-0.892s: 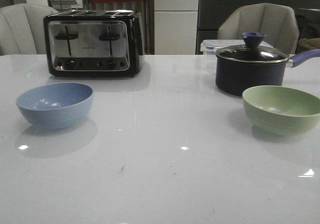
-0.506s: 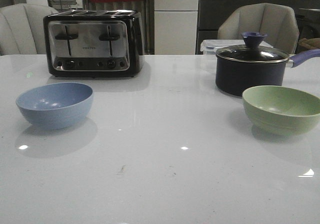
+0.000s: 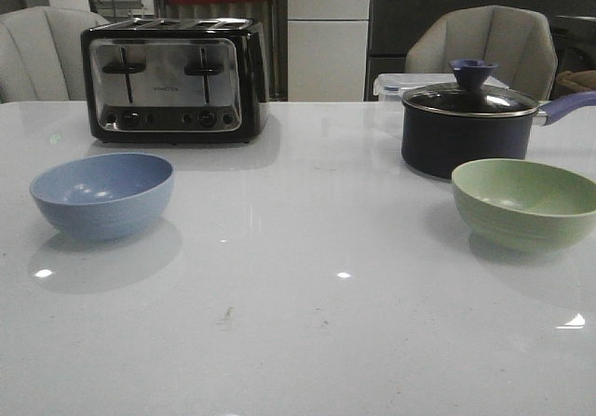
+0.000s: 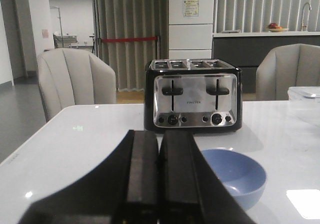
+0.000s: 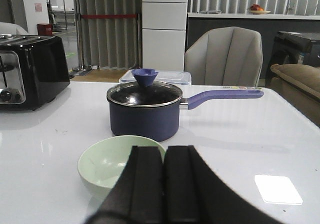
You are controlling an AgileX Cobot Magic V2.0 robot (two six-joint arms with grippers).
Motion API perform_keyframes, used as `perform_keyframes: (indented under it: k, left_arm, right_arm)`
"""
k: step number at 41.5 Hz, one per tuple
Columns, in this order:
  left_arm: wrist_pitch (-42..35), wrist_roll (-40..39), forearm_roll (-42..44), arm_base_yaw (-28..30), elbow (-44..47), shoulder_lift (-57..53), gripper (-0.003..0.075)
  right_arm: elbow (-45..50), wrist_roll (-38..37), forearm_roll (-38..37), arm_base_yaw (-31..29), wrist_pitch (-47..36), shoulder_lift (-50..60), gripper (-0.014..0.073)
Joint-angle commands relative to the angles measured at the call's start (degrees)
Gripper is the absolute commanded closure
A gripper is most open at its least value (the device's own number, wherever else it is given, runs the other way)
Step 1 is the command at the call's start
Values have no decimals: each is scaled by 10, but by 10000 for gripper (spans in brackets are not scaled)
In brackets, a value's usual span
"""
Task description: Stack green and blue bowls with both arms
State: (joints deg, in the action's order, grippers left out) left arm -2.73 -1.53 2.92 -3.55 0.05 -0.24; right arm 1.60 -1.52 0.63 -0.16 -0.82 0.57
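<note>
The green bowl is far away from the blue bowl, so the robot's right gripper should first move the green bowl to the table's middle (image 3: 281, 265), and the blue bowl should go on top afterwards.
The blue bowl (image 3: 102, 194) sits upright on the white table at the left. The green bowl (image 3: 524, 203) sits upright at the right, in front of the saucepan. Neither arm shows in the front view. In the left wrist view my left gripper (image 4: 159, 136) is shut and empty, above and short of the blue bowl (image 4: 239, 176). In the right wrist view my right gripper (image 5: 165, 151) is shut and empty, above and short of the green bowl (image 5: 107, 164), hiding part of its rim.
A black and chrome toaster (image 3: 173, 81) stands at the back left. A dark navy lidded saucepan (image 3: 470, 127) with a long handle stands behind the green bowl, a clear lidded box (image 3: 391, 86) behind it. Grey chairs stand beyond the table's far edge.
</note>
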Motion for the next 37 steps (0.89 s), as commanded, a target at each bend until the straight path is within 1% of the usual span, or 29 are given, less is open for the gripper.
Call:
perform_keyframes:
  k: [1, 8, 11, 17, 23, 28, 32, 37]
  left_arm:
    - [-66, -2, -2, 1, -25, -12, 627]
    - [-22, -5, -7, 1, -126, -7, 627]
    - [19, -6, -17, 1, -178, 4, 627]
    - [127, -6, -17, 1, -293, 54, 627]
    - [212, -6, -17, 1, -373, 119, 627]
    - [282, -6, -17, 1, -401, 168, 627]
    - [323, -6, -17, 1, -399, 197, 627]
    - [372, -6, -17, 1, -395, 229, 627]
  right_arm:
    - [-36, 0, -6, 0, -51, 11, 526]
    - [-144, 0, -6, 0, 18, 6, 526]
    - [-192, 0, -6, 0, 48, -9, 526]
    - [-288, 0, -6, 0, 119, -69, 526]
    - [-363, 0, -6, 0, 195, -140, 526]
    - [-393, 0, -6, 0, 242, -199, 526]
    - [-394, 0, -6, 0, 266, -239, 526]
    - [-393, 0, -6, 0, 320, -288, 526]
